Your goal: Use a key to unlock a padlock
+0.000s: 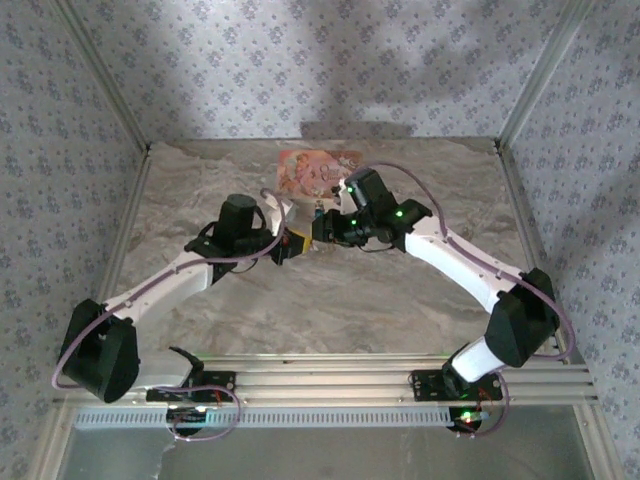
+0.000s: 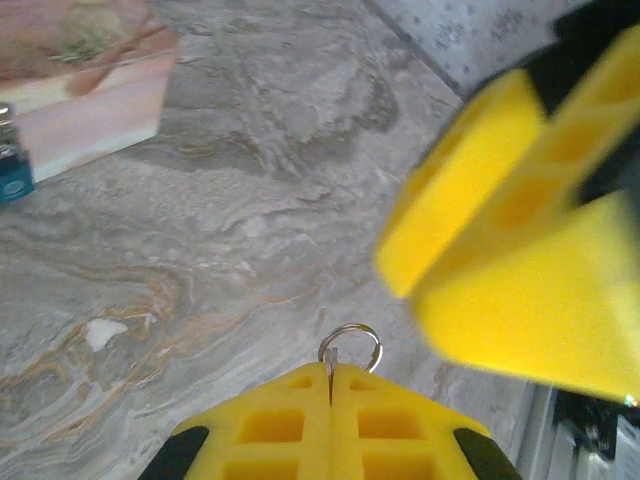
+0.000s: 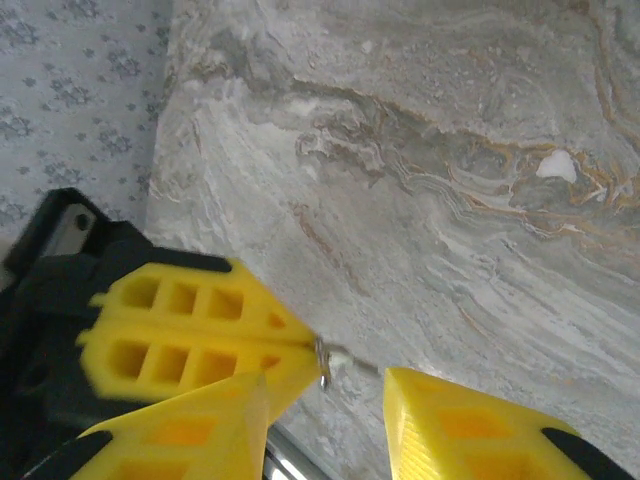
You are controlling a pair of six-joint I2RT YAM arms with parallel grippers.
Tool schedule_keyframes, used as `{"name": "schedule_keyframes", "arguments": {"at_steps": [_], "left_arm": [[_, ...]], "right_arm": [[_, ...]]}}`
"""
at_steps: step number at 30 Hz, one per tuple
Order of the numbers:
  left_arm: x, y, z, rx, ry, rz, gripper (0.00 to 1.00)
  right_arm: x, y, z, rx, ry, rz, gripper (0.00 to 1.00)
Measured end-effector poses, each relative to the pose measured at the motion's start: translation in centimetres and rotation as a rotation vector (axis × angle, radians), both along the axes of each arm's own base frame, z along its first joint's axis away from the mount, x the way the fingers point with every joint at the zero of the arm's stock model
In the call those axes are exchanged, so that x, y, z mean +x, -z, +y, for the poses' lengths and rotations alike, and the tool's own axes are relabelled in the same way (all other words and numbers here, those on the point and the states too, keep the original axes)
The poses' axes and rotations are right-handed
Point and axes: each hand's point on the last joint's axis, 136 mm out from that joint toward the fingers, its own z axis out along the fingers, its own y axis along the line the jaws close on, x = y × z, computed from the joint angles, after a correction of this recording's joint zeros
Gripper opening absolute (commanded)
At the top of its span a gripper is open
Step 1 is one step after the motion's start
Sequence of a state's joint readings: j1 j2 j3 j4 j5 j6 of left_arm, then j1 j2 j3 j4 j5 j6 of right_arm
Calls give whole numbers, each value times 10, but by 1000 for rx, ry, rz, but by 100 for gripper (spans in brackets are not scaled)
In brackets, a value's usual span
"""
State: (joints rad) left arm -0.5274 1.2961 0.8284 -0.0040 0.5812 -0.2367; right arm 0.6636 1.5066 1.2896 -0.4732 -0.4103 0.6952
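Observation:
The key's blade is covered by my left gripper and its steel ring [image 2: 352, 335] points ahead. So my right gripper should take the key [image 3: 323, 362] first, and then my left gripper should grasp it again.
My left gripper [image 2: 331, 368] is shut on the key [image 2: 332, 358]. Its head is pinched between the yellow fingers and its blade and steel ring [image 2: 351, 327] stick out past the tips. The right gripper [image 3: 325, 385] stands open just in front of those tips, with the ring [image 3: 322, 362] hanging near its gap and touching neither pad. From above, the left gripper [image 1: 288, 247] and right gripper [image 1: 318, 228] meet tip to tip at mid-table. The padlock [image 2: 10, 175], small and blue with a metal top, sits at the left edge of the left wrist view beside the pink box.
A flat pink printed box [image 1: 318, 170] lies at the back of the marble table [image 1: 400, 300], just behind both grippers. Patterned walls close in the left, right and back sides. An aluminium rail [image 1: 330, 385] runs along the near edge.

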Motion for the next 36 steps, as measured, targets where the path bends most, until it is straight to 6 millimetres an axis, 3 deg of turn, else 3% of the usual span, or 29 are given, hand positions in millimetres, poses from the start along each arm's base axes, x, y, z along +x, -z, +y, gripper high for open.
{"name": "schedule_keyframes", "arguments": {"at_steps": [6,13,26,36], "left_arm": [[22,14,29,-94,-276,200,0],[25,24,36,-301,-435,407,0],[31,-28,19,-519,-419,461,0],[30,-41,15,-577,-399,474,0]], "right_arm": [[3,-7,-12,61,62,-21,38],[3,14,-15,109,134,40,38],[21,1,0,236,190,28,37],[25,1,9,273,191,48,34]]}}
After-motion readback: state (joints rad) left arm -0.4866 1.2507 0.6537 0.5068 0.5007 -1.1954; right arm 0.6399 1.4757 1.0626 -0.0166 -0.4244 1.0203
